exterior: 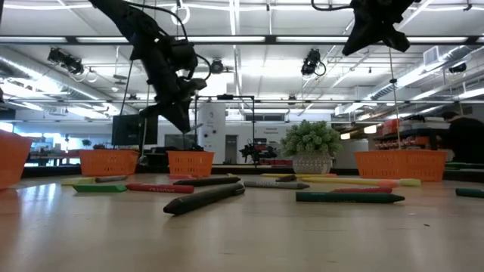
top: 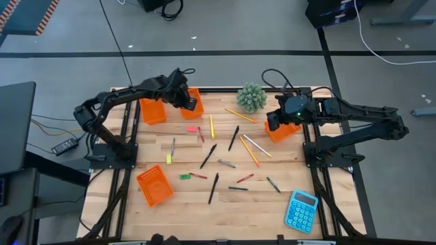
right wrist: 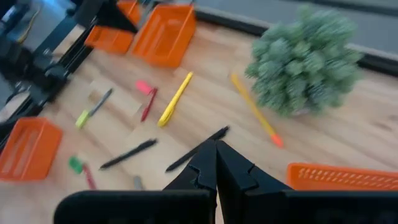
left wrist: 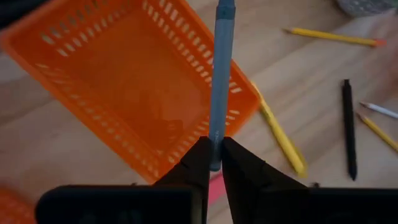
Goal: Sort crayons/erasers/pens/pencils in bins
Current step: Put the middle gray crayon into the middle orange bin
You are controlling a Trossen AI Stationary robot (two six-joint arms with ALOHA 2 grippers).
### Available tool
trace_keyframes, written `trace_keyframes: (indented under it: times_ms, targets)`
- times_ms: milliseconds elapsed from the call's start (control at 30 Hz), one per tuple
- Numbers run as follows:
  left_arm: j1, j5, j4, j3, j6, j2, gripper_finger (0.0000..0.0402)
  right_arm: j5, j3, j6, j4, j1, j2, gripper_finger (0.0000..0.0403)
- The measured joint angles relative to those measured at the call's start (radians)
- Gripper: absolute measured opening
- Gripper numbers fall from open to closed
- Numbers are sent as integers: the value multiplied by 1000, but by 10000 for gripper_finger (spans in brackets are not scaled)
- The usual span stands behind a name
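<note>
The grey-blue stick (left wrist: 221,87) hangs clear over the open orange bin (left wrist: 140,90). I should keep lowering it with my left gripper until it is fully inside the bin's rim.
My left gripper (top: 187,99) hovers at the far left of the table over an orange mesh bin (left wrist: 93,68), shut on a grey-blue stick (left wrist: 221,74); crayon or pen, I cannot tell. A second bin (top: 153,111) stands beside the first (top: 195,104). My right gripper (right wrist: 216,149) hangs shut and empty above the bin at the far right (top: 283,129). Black pens (top: 234,137), yellow pencils (top: 211,126), short crayons (top: 198,175) and small erasers (top: 191,128) lie flat on the wood in the middle. My left gripper pinches the grey-blue stick near its nearer end (left wrist: 215,158) between its two fingers. The fingers slant downward, and the stick lies crosswise to them. The stick is lifted clear, and its far end reaches out over the orange bin.
A potted green plant (top: 252,97) stands at the far edge between the arms. A blue calculator (top: 301,209) lies at the near right, and a fourth orange bin (top: 154,186) sits at the near left. A yellow pen (left wrist: 280,134) lies just beside the bin under my left gripper.
</note>
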Motion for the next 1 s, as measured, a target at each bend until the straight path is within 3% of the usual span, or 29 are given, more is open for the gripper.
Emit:
trace_keyframes:
  times_ms: [233, 1000]
  targets:
    - [33, -5, -1, 1, 98, 46, 42, 131, 0, 17, 60, -9, 0, 8]
    - [29, -33, 14, 1, 68, 196, 44, 74, 0, -16, 106, -105, 0, 8]
